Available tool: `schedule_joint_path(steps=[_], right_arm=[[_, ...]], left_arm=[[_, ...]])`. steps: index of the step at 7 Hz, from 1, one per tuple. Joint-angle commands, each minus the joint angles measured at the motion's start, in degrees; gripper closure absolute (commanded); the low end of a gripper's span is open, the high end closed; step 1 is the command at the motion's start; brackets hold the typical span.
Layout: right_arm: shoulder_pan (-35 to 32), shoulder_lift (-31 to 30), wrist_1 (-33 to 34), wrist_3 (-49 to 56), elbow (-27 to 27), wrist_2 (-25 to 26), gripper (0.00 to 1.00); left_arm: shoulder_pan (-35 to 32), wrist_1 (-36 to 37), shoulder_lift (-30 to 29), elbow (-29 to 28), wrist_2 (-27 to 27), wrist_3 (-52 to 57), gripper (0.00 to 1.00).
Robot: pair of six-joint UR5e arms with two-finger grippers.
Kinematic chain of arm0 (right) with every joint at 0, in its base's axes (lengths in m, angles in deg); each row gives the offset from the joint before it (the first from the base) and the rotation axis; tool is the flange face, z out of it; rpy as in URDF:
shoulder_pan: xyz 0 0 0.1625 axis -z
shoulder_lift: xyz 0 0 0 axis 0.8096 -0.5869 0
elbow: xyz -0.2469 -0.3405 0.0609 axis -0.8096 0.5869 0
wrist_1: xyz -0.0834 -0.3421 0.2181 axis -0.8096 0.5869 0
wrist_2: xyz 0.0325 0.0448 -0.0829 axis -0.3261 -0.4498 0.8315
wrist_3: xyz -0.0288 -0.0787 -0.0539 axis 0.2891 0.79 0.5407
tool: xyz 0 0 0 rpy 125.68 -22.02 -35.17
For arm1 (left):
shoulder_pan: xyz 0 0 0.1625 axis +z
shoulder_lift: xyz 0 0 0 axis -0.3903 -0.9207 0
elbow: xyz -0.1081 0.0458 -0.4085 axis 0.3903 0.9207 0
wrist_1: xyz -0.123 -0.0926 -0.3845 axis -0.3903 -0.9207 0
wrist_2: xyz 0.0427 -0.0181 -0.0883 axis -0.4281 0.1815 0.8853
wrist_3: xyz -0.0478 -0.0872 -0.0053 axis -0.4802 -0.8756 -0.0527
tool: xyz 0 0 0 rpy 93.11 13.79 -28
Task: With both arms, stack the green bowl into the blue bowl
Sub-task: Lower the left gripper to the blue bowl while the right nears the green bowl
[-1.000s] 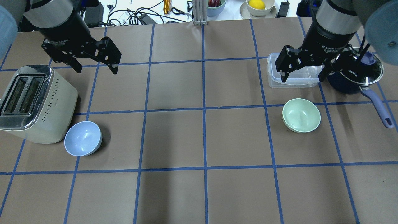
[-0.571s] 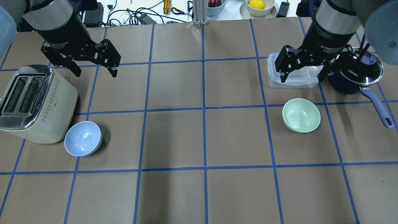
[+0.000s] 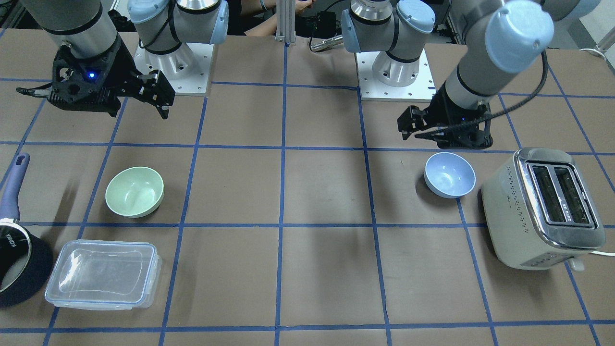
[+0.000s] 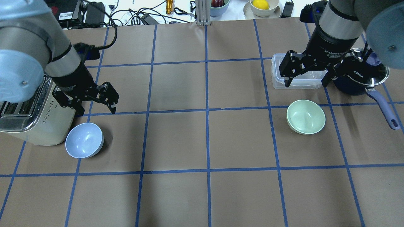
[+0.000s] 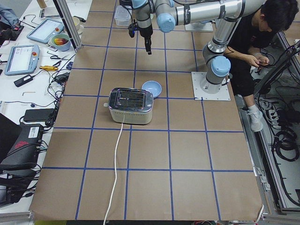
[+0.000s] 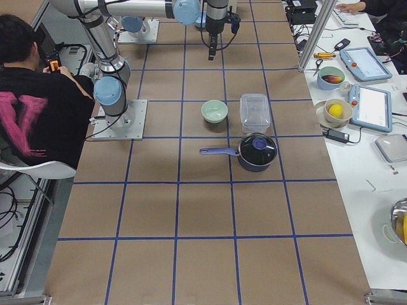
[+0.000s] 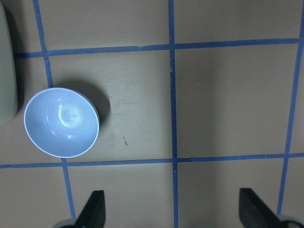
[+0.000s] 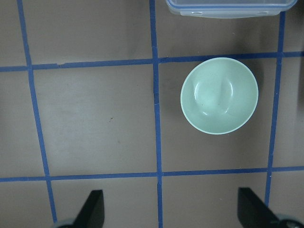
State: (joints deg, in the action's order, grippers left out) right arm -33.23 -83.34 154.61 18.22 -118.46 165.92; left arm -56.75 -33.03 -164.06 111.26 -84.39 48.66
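The blue bowl will be mostly out of sight when I stack the bowls, because the green bowl's rim [image 3: 135,192] looks as wide as the blue bowl's [image 3: 450,175].
The pale mint-green bowl [image 4: 305,116] stands upright on the table's right side; it also shows in the right wrist view [image 8: 219,95]. My right gripper [image 4: 305,84] hangs open and empty above the table just behind it. The periwinkle-blue bowl [image 4: 84,140] stands upright at the left, close beside the toaster; it shows in the left wrist view [image 7: 61,122]. My left gripper [image 4: 96,110] is open and empty, above the table just behind the blue bowl and a little to its right. The bowls are far apart.
A cream toaster [image 4: 38,129] stands left of the blue bowl. A clear lidded container [image 4: 277,77] and a dark blue saucepan [image 4: 356,86] with glass lid and long handle stand behind and to the right of the green bowl. Cables and dishes lie beyond the table's far edge.
My left arm has swung toward the near side and now hangs close behind the blue bowl, its gripper to the right of the toaster. My right gripper has hardly moved. Both bowls are where they were.
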Motion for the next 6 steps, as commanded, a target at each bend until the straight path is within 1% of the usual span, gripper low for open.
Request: schedule_joint_path(steps=[1, 2, 3, 4, 5, 6], right_arm=[[4.21, 3.06, 3.61, 3.98, -0.26, -0.07, 0.00], [8.24, 4.73, 4.16, 8.36, -2.00, -0.33, 0.00], [12.80, 6.13, 8.77, 11.45, -5.41, -0.42, 0.00], [15.98, 6.93, 14.22, 13.31, -10.31, -0.42, 0.00], [17.75, 7.90, 22.62, 18.29, -15.58, -0.42, 0.00], [19.25, 8.69, 29.41, 19.04, -19.47, -0.34, 0.00]], left_arm=[[5.36, 21.75, -2.88, 15.20, 0.11, 2.20, 0.00], [5.36, 24.28, -4.37, 17.17, -0.06, 2.38, 0.00], [5.36, 24.30, -5.43, 17.19, -0.76, 2.81, 0.03], [5.45, 24.39, -6.66, 17.19, -3.47, 2.73, 0.09], [5.45, 24.48, -7.63, 17.19, -4.45, 2.64, 0.34], [5.36, 24.48, -8.16, 17.19, -4.37, 2.38, 0.83]])
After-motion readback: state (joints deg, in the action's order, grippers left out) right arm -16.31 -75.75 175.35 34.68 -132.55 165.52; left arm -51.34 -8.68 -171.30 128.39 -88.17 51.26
